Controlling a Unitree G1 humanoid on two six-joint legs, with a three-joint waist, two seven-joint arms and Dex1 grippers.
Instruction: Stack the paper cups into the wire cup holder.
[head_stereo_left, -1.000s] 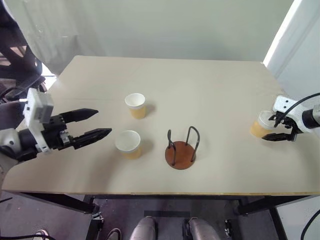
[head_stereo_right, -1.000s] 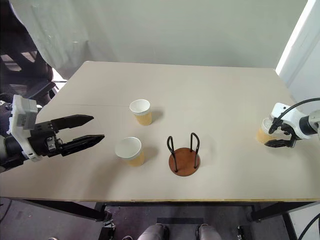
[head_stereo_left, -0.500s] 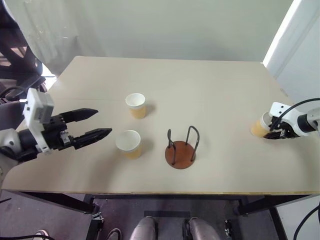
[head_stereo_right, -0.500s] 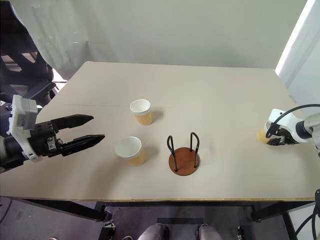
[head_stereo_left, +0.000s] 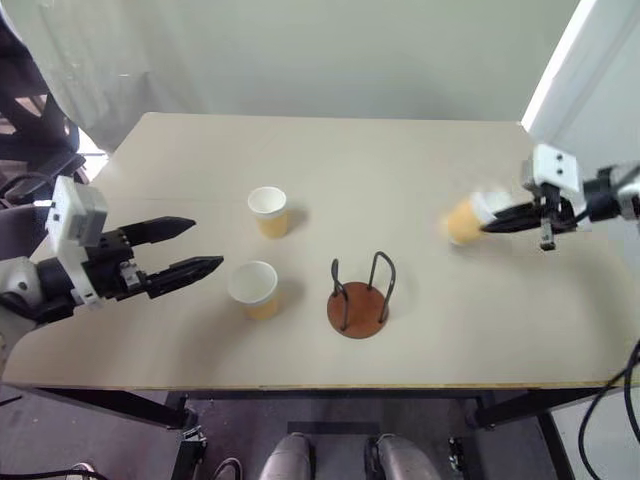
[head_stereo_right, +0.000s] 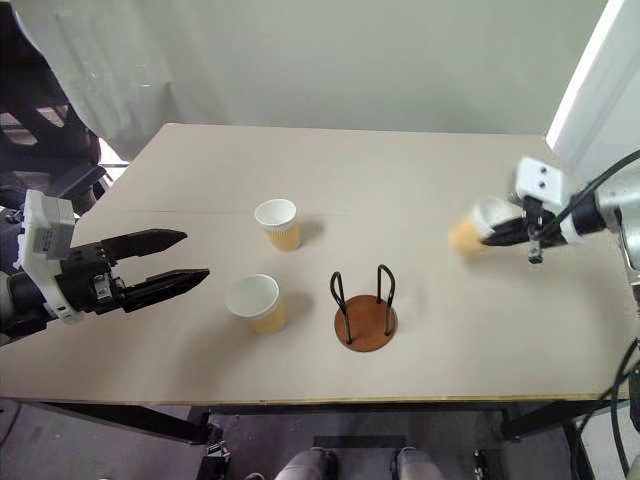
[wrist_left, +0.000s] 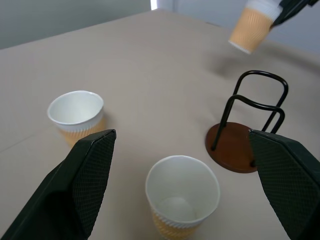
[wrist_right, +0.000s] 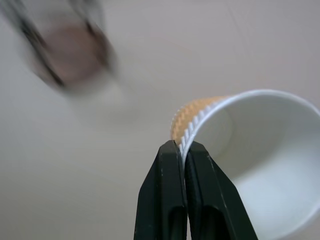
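Observation:
My gripper will sink the near paper cup (head_stereo_left: 255, 288) into another cup almost up to its rim when I stack it, because the near paper cup gets narrower toward its base (head_stereo_left: 262, 311).
My right gripper (head_stereo_left: 497, 221) is shut on the rim of a tan paper cup (head_stereo_left: 466, 219), held tilted in the air over the table's right side; the pinched rim (wrist_right: 192, 132) shows between its black fingers. Two more paper cups stand upright on the table, one (head_stereo_left: 267, 210) farther back and one (head_stereo_left: 254, 288) nearer the front. The wire cup holder (head_stereo_left: 359, 298), a rust-brown disc with two dark loops, stands empty right of the near cup. My left gripper (head_stereo_left: 195, 248) hovers open at the left, pointing toward the near cup (wrist_left: 183, 196).
The beige table (head_stereo_left: 400, 160) ends in a front edge just below the holder. A white wall panel (head_stereo_left: 575, 60) rises at the far right. Dark chair parts (head_stereo_left: 30, 110) stand off the table's left corner.
My right gripper shut on the cup at the right edge, then lifted it and carried it left toward the holder, tilting it. The left gripper stayed put.

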